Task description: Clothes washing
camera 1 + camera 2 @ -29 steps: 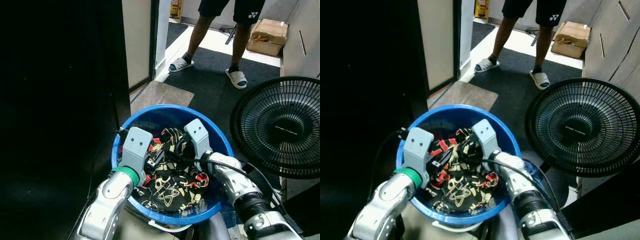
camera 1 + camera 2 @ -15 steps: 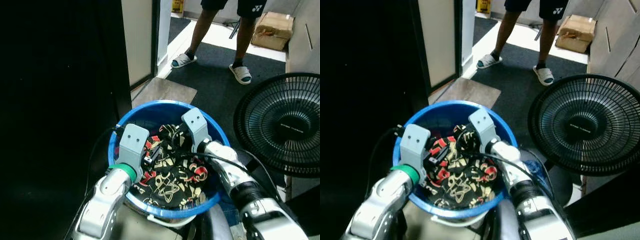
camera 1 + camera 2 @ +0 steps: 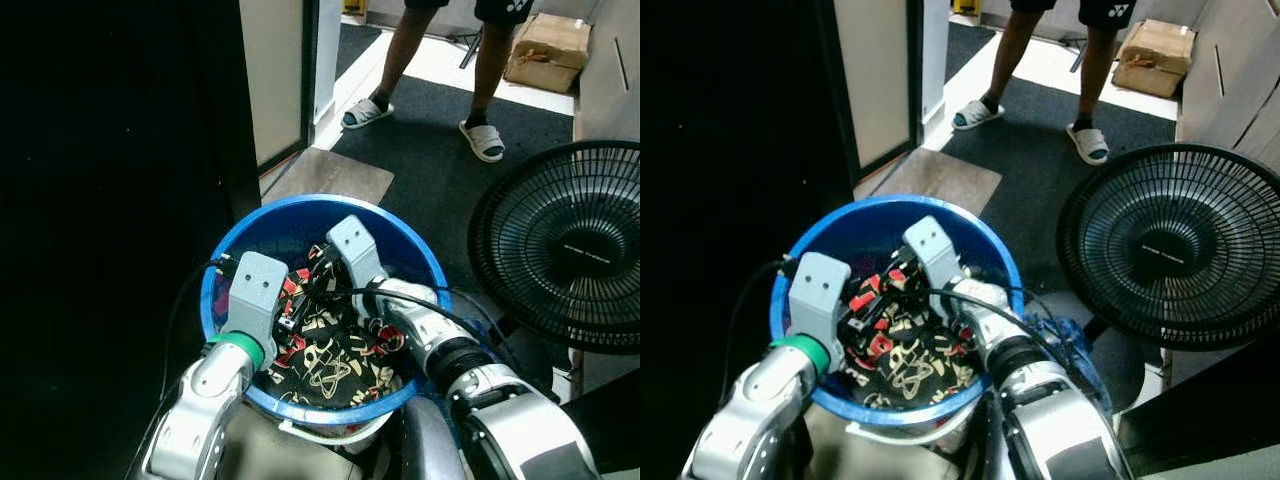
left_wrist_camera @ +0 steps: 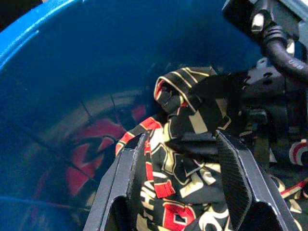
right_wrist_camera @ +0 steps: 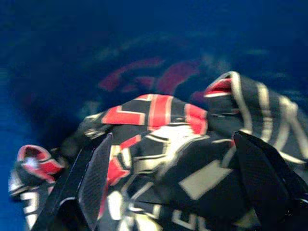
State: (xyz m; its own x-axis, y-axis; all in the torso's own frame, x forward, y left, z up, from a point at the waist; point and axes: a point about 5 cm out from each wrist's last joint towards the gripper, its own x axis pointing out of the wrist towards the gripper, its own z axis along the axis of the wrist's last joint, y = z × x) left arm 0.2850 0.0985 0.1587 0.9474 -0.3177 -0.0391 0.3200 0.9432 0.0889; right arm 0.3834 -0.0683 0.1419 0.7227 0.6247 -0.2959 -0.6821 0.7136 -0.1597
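Observation:
The garment (image 3: pixel 335 372) will pull out into a long hanging drape when I lift it, because the same pattern goes through all the loose folds (image 3: pixel 388 338).
A blue bucket (image 3: pixel 300 206) stands right in front of me with a black, red and cream patterned garment (image 3: pixel 330 362) heaped inside. Both grippers reach down into it. My left gripper (image 3: pixel 293 318) is at the bucket's left side. In the left wrist view its fingers (image 4: pixel 130 163) stand open astride a fold of the garment (image 4: pixel 185 115). My right gripper (image 3: pixel 322 277) comes in from the right toward the bucket's middle. It is open too, its fingers (image 5: pixel 96 173) spread wide over the cloth (image 5: pixel 163 144). The two grippers are close together above the heap.
A black floor fan (image 3: pixel 570 250) stands close on the right. A person's legs in sandals (image 3: pixel 482 140) stand ahead beyond a doorway, near a cardboard box (image 3: pixel 545 48). A dark wall or door fills the left. A brown mat (image 3: pixel 330 176) lies beyond the bucket.
The camera has shifted a little. My right gripper has moved leftward across the bucket, closer to the left gripper. The left gripper stays at the bucket's left side.

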